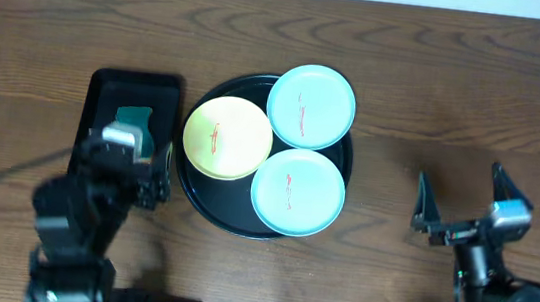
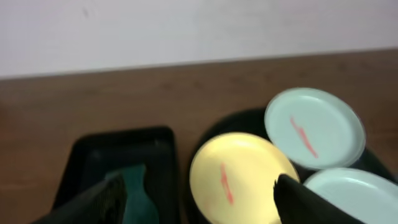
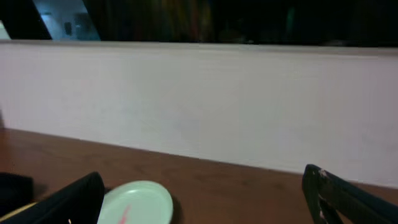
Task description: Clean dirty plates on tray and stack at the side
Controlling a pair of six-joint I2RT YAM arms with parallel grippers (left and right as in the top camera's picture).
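Observation:
My right gripper is moving toward a dark gap that opens beside the pale yellow plate's rim (image 1: 270,143). It should keep going toward that gap (image 1: 279,146) until its open fingers are on both sides of the yellow plate's rim.
The round black tray (image 1: 195,198) holds three plates. The pale yellow plate (image 1: 227,137) lies at its left, one light blue plate (image 1: 311,106) at the back right, another light blue plate (image 1: 297,191) at the front. Each has a red smear at centre. My left gripper (image 1: 138,162) is open and empty, left of the tray above a rectangular black tray. In the left wrist view (image 2: 199,199) the yellow plate (image 2: 239,174) lies between its fingers. My right gripper (image 1: 462,191) is open and empty over the bare table, right of the tray; its wrist view (image 3: 205,199) shows a blue plate (image 3: 135,202).
A rectangular black tray (image 1: 105,93) at the left holds a teal sponge (image 1: 136,117), also in the left wrist view (image 2: 138,193). Brown wood-grain table (image 1: 426,97) lies right of the round tray. A white wall (image 3: 199,106) runs behind the table.

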